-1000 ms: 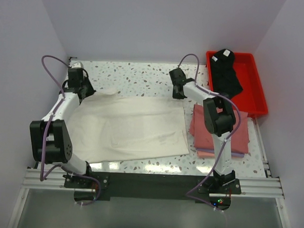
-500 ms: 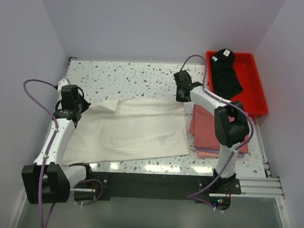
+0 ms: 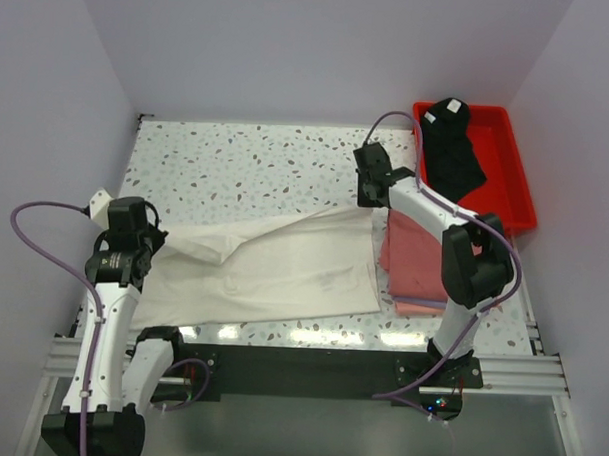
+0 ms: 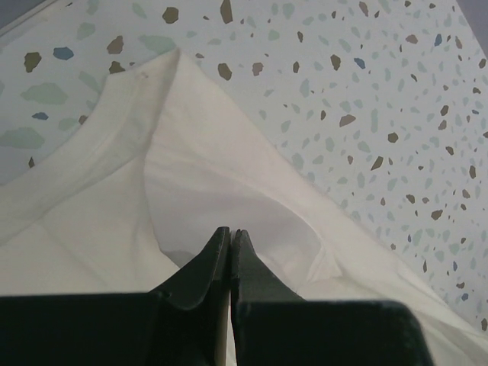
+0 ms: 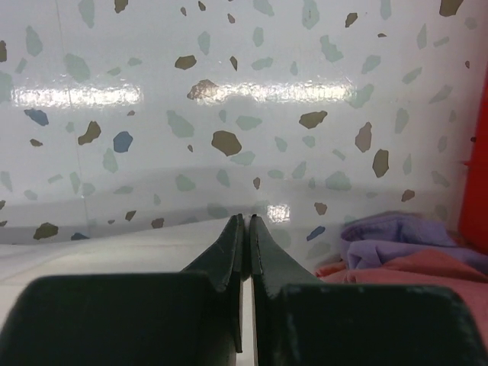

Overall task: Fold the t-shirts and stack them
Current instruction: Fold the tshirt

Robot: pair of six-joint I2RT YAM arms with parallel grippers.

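Both far corners of the white t-shirt are held in my grippers over the t-shirt's flat lower layer (image 3: 272,285), so my left gripper should keep pulling its corner (image 3: 174,233) closer until the fold lies flat.
A white t-shirt (image 3: 273,267) lies plain side up on the speckled table, its far edge lifted into a slanted fold. My left gripper (image 3: 134,244) is shut on the shirt's left far corner. In the left wrist view the shut gripper (image 4: 230,232) pinches the white cloth (image 4: 213,168). My right gripper (image 3: 370,198) is shut on the shirt's right far corner. The right wrist view shows the shut gripper (image 5: 245,221) with white cloth (image 5: 114,248) below it. Folded pink shirts (image 3: 438,263) are stacked to the right. A black shirt (image 3: 453,143) lies in the tray.
A red plastic tray (image 3: 516,185) stands at the back right; its edge shows in the right wrist view (image 5: 476,152). A purple cloth (image 5: 389,232) lies with the pink stack (image 5: 396,267). The enclosure walls close the table's left, far and right sides.
My left gripper has moved toward the near edge, pulling the shirt's far left corner over the shirt. My right gripper has shifted slightly nearer and rightward with its corner.
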